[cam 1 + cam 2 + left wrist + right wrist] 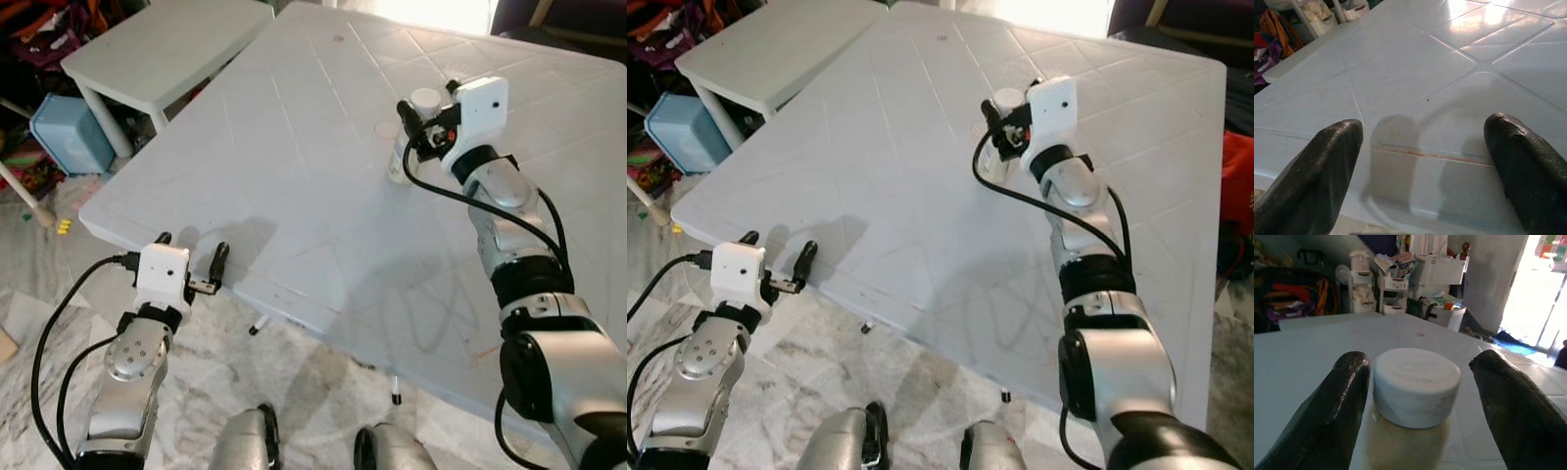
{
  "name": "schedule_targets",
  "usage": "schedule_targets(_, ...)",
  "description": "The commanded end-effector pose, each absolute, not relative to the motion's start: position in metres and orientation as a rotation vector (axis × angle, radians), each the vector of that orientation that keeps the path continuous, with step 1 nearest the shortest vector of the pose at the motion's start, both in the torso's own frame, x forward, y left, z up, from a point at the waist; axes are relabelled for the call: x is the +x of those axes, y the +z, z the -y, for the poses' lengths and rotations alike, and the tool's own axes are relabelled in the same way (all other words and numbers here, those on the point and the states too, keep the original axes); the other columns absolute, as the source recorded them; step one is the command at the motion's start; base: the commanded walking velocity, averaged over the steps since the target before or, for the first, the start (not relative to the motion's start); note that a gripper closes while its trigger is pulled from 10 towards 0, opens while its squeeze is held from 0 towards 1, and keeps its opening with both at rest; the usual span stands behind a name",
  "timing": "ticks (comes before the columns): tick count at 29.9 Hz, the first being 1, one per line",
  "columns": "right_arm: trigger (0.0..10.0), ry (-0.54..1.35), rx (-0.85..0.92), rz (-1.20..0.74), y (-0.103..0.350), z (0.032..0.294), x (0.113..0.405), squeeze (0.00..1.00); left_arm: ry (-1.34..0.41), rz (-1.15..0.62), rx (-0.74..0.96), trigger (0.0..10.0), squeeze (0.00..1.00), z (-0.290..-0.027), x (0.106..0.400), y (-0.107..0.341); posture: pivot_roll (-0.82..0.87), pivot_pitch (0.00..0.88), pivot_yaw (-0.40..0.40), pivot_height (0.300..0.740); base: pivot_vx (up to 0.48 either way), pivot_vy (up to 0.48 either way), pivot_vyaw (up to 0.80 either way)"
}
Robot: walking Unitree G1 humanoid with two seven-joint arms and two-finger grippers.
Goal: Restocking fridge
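Note:
The bottle [399,163] will come along whole and hang below the cap when I lift, because the white cap [1417,388] sits level and tight over the bottle's neck.
A small bottle [399,160] with a white cap [1416,381] and pale contents stands upright on the big white table [294,166], toward its far right. My right gripper [428,101] is open at cap height, one finger [1347,391] close beside the cap and the other finger [1508,396] a gap away. Over the table's near left edge my left gripper [192,247] is open with nothing between its fingers [1327,161].
A smaller white table [167,44] stands at the back left, with a blue bin [69,132] and colourful clutter on the floor beside it. Marble floor lies below the near table edge. Shelves and boxes line the far wall [1415,269].

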State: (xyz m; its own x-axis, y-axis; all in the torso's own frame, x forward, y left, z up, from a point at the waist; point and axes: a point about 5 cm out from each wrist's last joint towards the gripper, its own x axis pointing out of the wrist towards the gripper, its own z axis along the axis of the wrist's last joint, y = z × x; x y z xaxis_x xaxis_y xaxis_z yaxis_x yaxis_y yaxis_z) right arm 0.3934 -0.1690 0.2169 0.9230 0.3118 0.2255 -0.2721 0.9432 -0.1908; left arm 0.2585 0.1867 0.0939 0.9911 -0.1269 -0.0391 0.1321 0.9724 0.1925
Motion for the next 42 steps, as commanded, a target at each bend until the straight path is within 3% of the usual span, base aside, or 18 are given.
schedule_targets(1,0.0,0.319,-0.132,0.256,0.221,0.165,0.396,0.0,-0.132,-0.03,0.213,10.0,0.0,-0.189,0.257,0.096,0.04,0.173,0.07,0.74,0.0,0.0,0.0)
schedule_targets(26,0.0,0.369,-0.078,0.276,0.219,0.16,0.39,0.0,-0.122,-0.042,0.176,10.0,0.0,-0.18,0.268,0.092,0.01,0.127,0.065,0.74,0.0,0.0,0.0)
schedule_targets(28,0.7,0.396,-0.034,0.306,0.219,0.156,0.381,0.0,-0.095,-0.055,0.164,10.0,0.0,-0.179,0.27,0.09,0.01,0.11,0.061,0.74,0.0,0.0,0.0)
schedule_targets(29,1.7,0.405,-0.018,0.313,0.218,0.154,0.377,0.0,-0.09,-0.055,0.157,10.0,0.0,-0.178,0.271,0.09,0.01,0.1,0.06,0.74,0.0,0.0,0.0)
schedule_targets(30,3.7,0.414,-0.008,0.318,0.217,0.151,0.372,0.0,-0.085,-0.055,0.146,10.0,0.0,-0.177,0.272,0.089,0.0,0.089,0.058,0.74,0.0,0.0,0.0)
schedule_targets(31,3.7,0.414,-0.008,0.318,0.217,0.151,0.372,0.0,-0.085,-0.055,0.146,10.0,0.0,-0.177,0.272,0.089,0.0,0.089,0.058,0.74,0.0,0.0,0.0)
schedule_targets(32,10.0,0.415,-0.005,0.323,0.216,0.149,0.367,0.0,-0.081,-0.053,0.138,10.0,0.0,-0.177,0.273,0.089,-0.01,0.072,0.054,0.74,0.0,0.0,0.0)
schedule_targets(33,10.0,0.41,0.059,0.34,0.211,0.141,0.347,0.0,-0.07,-0.046,0.119,10.0,0.0,-0.174,0.278,0.088,-0.02,0.037,0.041,0.74,0.0,0.0,0.0)
schedule_targets(42,10.0,0.269,0.169,0.323,0.196,0.141,0.316,0.0,-0.052,-0.032,0.092,10.0,0.0,-0.169,0.285,0.089,-0.04,0.0,0.031,0.74,0.0,0.135,0.0)
